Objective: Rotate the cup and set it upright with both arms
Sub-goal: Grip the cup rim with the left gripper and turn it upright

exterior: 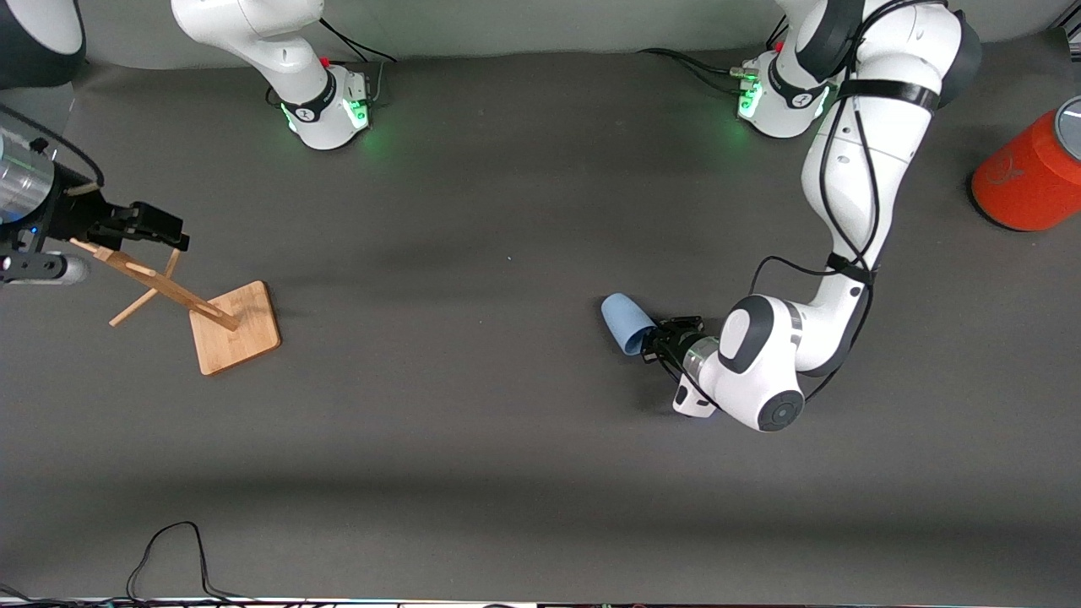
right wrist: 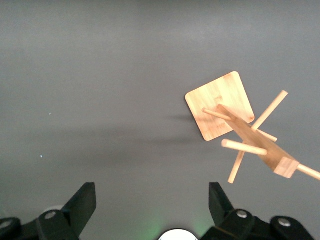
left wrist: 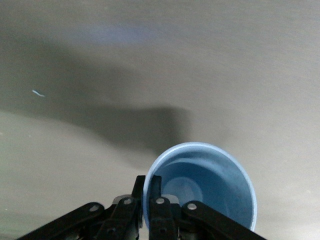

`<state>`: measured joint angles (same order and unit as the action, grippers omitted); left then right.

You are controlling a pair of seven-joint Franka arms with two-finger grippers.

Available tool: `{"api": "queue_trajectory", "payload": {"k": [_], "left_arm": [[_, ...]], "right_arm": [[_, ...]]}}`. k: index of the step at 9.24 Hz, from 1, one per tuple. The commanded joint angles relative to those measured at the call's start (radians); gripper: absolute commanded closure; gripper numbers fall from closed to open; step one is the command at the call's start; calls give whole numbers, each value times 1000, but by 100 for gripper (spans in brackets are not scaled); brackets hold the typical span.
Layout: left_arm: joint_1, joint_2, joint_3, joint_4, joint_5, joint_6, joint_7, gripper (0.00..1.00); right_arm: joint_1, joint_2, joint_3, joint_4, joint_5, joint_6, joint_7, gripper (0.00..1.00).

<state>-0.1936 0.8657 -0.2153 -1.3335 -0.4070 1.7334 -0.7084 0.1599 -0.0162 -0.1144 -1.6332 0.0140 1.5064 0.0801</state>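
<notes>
The cup (exterior: 625,323) is on its side with its rim in the robot's left gripper, so next the left gripper points down and puts the cup's base on the mat (exterior: 578,340).
The light-blue cup (exterior: 625,323) is on its side near the table's middle, toward the left arm's end, with its mouth facing my left gripper (exterior: 654,342). In the left wrist view my left gripper (left wrist: 148,189) is shut on the cup's (left wrist: 210,180) rim, one finger inside and one outside. I cannot tell whether the cup rests on the mat or hangs just above it. My right gripper (exterior: 160,230) is open and empty, up over the top of the wooden rack (exterior: 235,328). In the right wrist view it (right wrist: 152,195) shows bare mat between its fingers.
The wooden rack (right wrist: 220,105), with a square base and pegs, stands at the right arm's end of the table. A large orange-red can (exterior: 1030,173) stands at the left arm's end. A black cable (exterior: 169,549) lies by the table edge nearest the front camera.
</notes>
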Motion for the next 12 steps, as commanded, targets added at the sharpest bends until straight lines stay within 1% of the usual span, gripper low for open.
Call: {"api": "queue_trajectory", "payload": {"k": [1,2,3,4,5,6,7,8,9,10,11,12], "left_arm": [[-20,-77,-25,58,46,-18,-8,100],[-62,-135,-30,65,166,-6,-9,100],[-114,-196,-29,57,307,44,-8,100],[-142,-238,-29,36,412,95,-8,100],[-165,-273,-27,7,500,153,-12,100],[-168,-319,-27,-69,546,266,-17,100],[-181,-377,-27,-217,604,457,-37,100],[-184,-419,-26,-357,667,627,-134,100],[-208,-438,-24,-456,800,735,-270,100],[-230,-438,-27,-482,936,732,-393,100],[-286,-430,-24,-509,1038,698,-492,100],[-325,-421,-22,-516,1165,666,-643,100]], "right_arm": [[-90,-48,109,-48,-12,18,-60,0],[-130,-39,140,-31,-12,20,-65,0],[-132,-19,142,2,-12,17,-83,0],[-132,11,142,44,-16,15,-126,0],[-131,54,142,115,-16,15,-123,0],[-123,120,144,157,-23,14,-111,0],[-125,130,144,176,-13,17,-112,0],[-128,130,141,184,-12,18,-111,0],[-131,130,136,182,-16,17,-111,0],[-132,133,136,171,-16,14,-111,0],[-132,131,131,171,-13,12,-112,0],[-129,118,122,170,-12,12,-114,0]]}}
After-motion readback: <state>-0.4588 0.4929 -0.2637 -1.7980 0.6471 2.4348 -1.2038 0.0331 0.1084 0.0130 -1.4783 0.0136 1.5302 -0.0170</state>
